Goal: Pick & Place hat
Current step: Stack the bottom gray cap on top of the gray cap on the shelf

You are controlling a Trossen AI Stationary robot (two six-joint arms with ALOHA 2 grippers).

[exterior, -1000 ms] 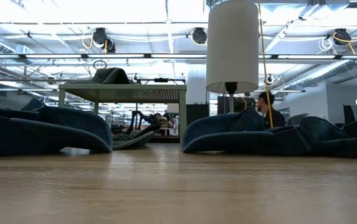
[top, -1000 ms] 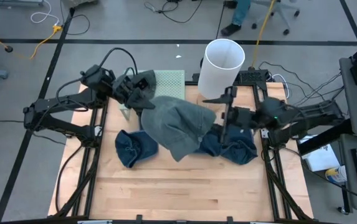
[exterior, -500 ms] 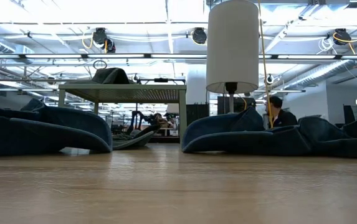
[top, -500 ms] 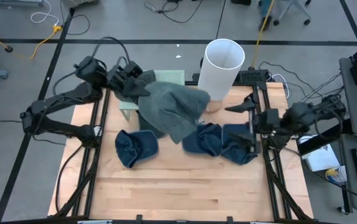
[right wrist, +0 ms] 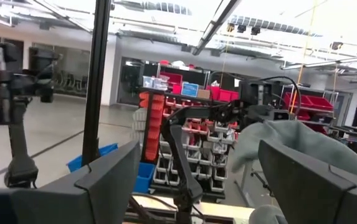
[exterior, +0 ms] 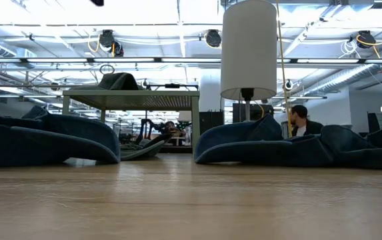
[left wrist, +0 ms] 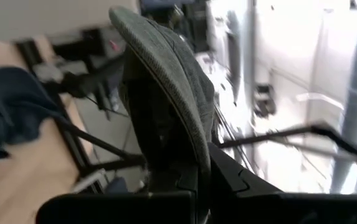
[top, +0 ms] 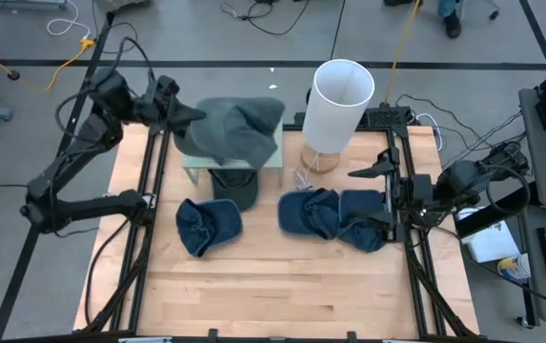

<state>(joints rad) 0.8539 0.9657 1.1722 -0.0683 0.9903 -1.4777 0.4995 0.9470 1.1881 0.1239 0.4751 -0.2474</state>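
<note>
The grey hat [top: 242, 129] is hanging by its rim, clear above the stand. My left gripper goes on lowering it onto the dark grey mound [exterior: 117, 81] until it sits there.
A grey hat [top: 232, 129] hangs in the air above a small green-topped stand [top: 279, 164] at the table's far left. My left gripper [top: 179, 114] is shut on it at its left side. In the left wrist view the hat [left wrist: 166, 68] rises edge-on from between the fingers. My right gripper [top: 375, 193] stands open at the table's right edge with nothing between its fingers [right wrist: 103, 180]. Its wrist view looks across at the grey hat [right wrist: 290, 140]. My left gripper pinches the hat's rim [left wrist: 194, 158] between its two fingers. The fingers come level from the table's far left. The hat is lifted clear and spreads from the fingers toward the right, over the stand's top.
A white cylinder [top: 339, 100] stands at the far middle. Blue hats lie on the table at the left [top: 206, 227] and the right [top: 337, 217]. A dark hat [top: 234, 186] lies under the stand's front. In the low view a dark grey mound [exterior: 117, 81] shows on the stand.
My left gripper has swung toward the table's far left corner, carrying the grey hat from over the table's middle to above the stand. My right gripper has drawn back from the hat toward the right edge.
</note>
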